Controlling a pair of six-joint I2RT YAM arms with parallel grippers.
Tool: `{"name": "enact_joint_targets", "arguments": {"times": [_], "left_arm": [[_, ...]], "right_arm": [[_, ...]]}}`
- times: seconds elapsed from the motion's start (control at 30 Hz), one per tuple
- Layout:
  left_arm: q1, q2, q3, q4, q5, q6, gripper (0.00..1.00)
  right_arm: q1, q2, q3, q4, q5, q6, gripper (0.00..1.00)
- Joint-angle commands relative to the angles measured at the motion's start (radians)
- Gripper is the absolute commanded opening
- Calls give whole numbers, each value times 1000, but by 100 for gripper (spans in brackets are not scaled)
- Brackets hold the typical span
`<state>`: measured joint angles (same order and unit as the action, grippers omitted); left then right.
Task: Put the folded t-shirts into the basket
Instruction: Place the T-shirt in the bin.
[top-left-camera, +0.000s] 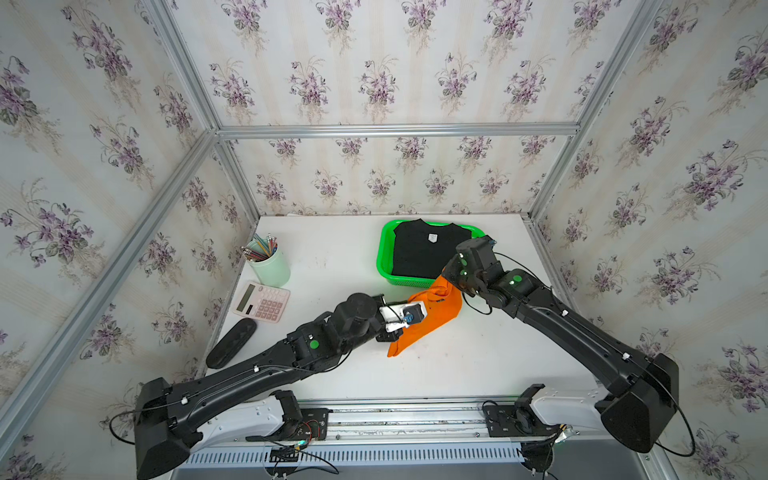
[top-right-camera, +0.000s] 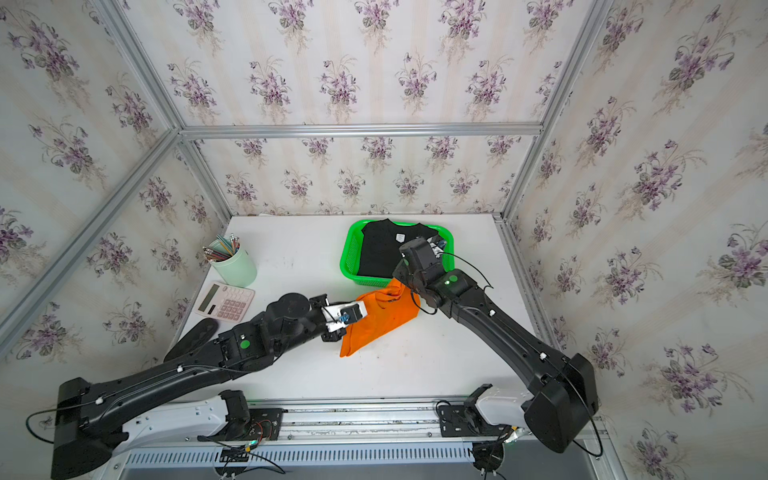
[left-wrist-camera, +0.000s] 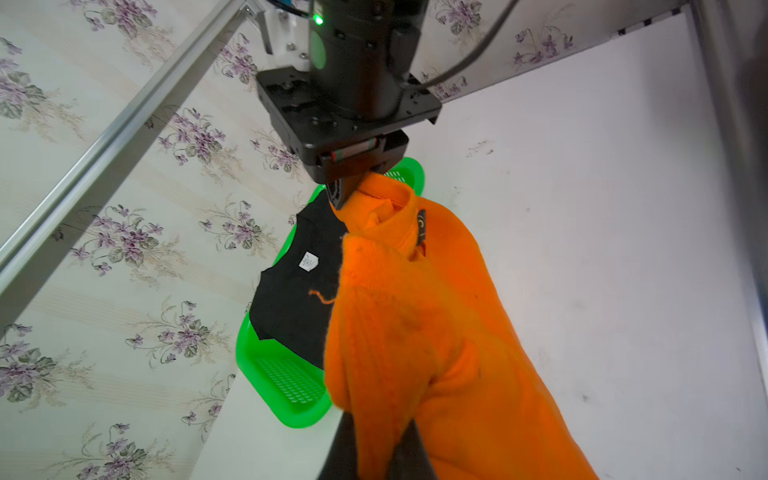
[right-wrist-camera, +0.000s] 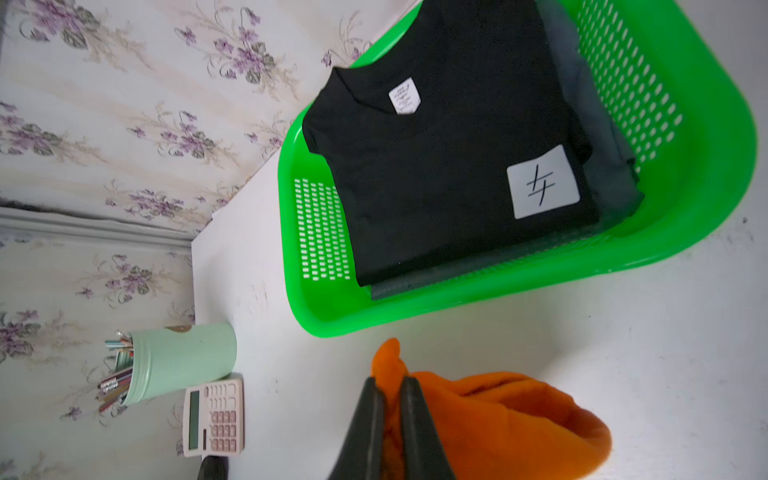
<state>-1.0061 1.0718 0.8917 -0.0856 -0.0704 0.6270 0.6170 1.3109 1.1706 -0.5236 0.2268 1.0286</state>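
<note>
I keep carrying the orange t-shirt, which hangs by its collar edge (top-left-camera: 440, 291) from both grippers, with my left gripper until it covers the black t-shirt (top-left-camera: 419, 252).
The orange t-shirt (top-left-camera: 434, 318) (top-right-camera: 382, 320) hangs between my two grippers, just in front of the green basket (top-left-camera: 384, 257) (top-right-camera: 347, 257). My left gripper (left-wrist-camera: 378, 449) is shut on a bunched fold of its near edge. My right gripper (right-wrist-camera: 390, 386) is shut on its collar end next to the basket's front rim. The black t-shirt (right-wrist-camera: 449, 174) with a white square patch lies flat in the basket. It rests on the grey-blue t-shirt (right-wrist-camera: 602, 137), whose edge alone shows. The orange tee's low corner droops towards the table.
At the table's left side stand a mint cup of pencils (top-left-camera: 270, 266), a pink calculator (top-left-camera: 262, 301) and a black oblong case (top-left-camera: 231, 343). Papered walls with aluminium rails close in the back and both sides.
</note>
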Motion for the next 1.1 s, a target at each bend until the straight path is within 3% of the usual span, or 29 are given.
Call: {"name": "enact_joint_targets", "arguments": {"times": [0.0,0.37,0.5,0.6,0.73,1.07], "left_arm": [[84,81,110,33,170,-39,0],[371,423,309,182,423,-153,0],[389,569,442,160,436,-140,0],[447,673,503,214,520,-237,0],[497,756,526,325,545,-344,0],[509,903,593,384,557,-451,0]], "right_arm": [[-36,38,58,-65,38,33,0],[-238,168,198,-82,58,82,0],[-263,250,268,-78,95,97,0],[-273,309,327,-82,125,130,0],[-293,397,412,-99,157,139,0],[-310,564,524,-123,152,160,0]]}}
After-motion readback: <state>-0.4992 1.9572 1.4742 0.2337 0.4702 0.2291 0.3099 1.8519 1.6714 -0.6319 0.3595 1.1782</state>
